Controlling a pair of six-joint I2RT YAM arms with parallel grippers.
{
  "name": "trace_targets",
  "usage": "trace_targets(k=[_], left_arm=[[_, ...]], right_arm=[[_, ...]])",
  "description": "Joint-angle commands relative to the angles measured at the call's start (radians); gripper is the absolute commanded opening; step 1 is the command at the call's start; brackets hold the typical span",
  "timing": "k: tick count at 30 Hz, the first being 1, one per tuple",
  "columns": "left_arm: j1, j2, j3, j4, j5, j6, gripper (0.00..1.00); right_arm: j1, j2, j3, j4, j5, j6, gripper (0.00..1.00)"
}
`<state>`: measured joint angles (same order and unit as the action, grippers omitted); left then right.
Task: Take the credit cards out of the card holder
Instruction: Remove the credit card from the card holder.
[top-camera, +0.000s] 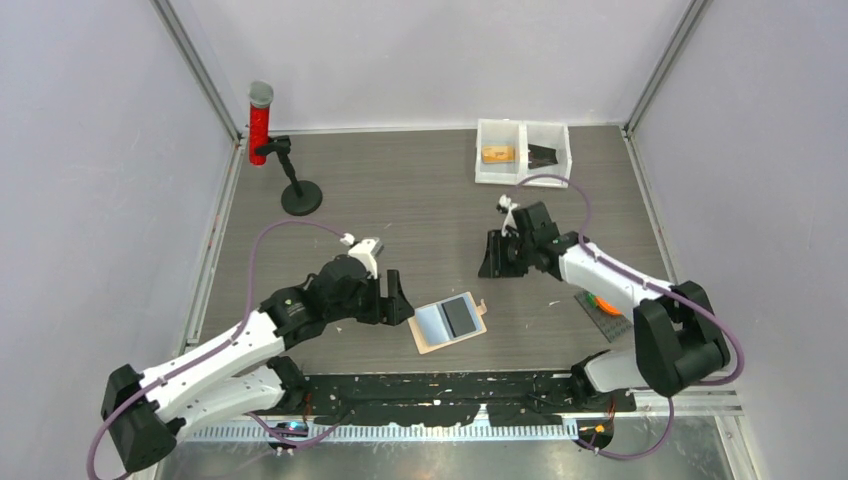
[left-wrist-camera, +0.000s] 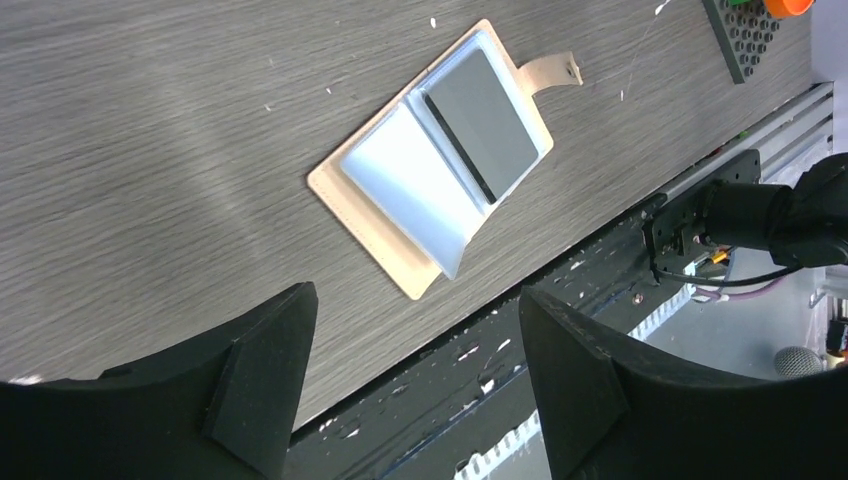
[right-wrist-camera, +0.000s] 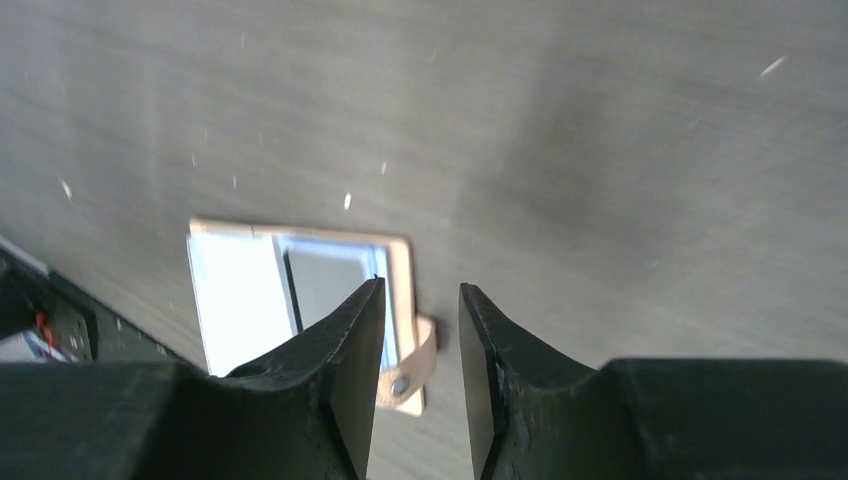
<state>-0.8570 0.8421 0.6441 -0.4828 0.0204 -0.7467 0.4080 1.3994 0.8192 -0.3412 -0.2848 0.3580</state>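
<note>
Only a thin black edge of the credit card (left-wrist-camera: 460, 148) sticks out of its pocket (left-wrist-camera: 500, 118), so my left gripper should pinch that edge and pull the card out while my right gripper steadies the holder.
The tan card holder (top-camera: 426, 343) lies open and flat near the table's front edge, with glossy grey-blue pockets showing. One dark grey credit card (top-camera: 461, 315) sits in its right pocket; in the left wrist view the card holder (left-wrist-camera: 345, 190) shows this credit card (left-wrist-camera: 485, 125) and the snap tab (left-wrist-camera: 550, 72). My left gripper (top-camera: 395, 298) hovers just left of the holder, open and empty (left-wrist-camera: 415, 310). My right gripper (top-camera: 496, 260) hangs above and behind the holder's right side, jaws apart with nothing between them (right-wrist-camera: 420, 300); below it I see the card holder (right-wrist-camera: 230, 290), its credit card (right-wrist-camera: 325, 280) and tab (right-wrist-camera: 415, 365).
Two white bins (top-camera: 522, 175) stand at the back, one with an orange-tan block (top-camera: 497, 154), the other with something dark (top-camera: 543, 155). A red cylinder (top-camera: 260, 125) and a black stand (top-camera: 300, 195) are at the back left. A dark studded plate (top-camera: 607, 305) lies beside the right arm.
</note>
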Motion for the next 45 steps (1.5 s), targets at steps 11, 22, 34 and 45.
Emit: trace_targets(k=[11,22,34,45], left_arm=[[0.000,0.208,-0.208,0.647,0.064,-0.191,0.68],[-0.022,0.414,-0.189,0.812,0.155,-0.206,0.56],[-0.028,0.528,-0.202,0.885,0.162,-0.210,0.49],[-0.030,0.590,-0.213,0.949,0.153,-0.226,0.41]], right_arm=[[0.236,-0.223,-0.227,0.203,-0.051,0.116,0.38],[0.251,-0.104,-0.250,0.251,-0.012,0.092,0.39],[0.251,-0.085,-0.337,0.323,-0.025,0.129,0.32],[0.252,-0.116,-0.376,0.336,-0.050,0.159,0.17]])
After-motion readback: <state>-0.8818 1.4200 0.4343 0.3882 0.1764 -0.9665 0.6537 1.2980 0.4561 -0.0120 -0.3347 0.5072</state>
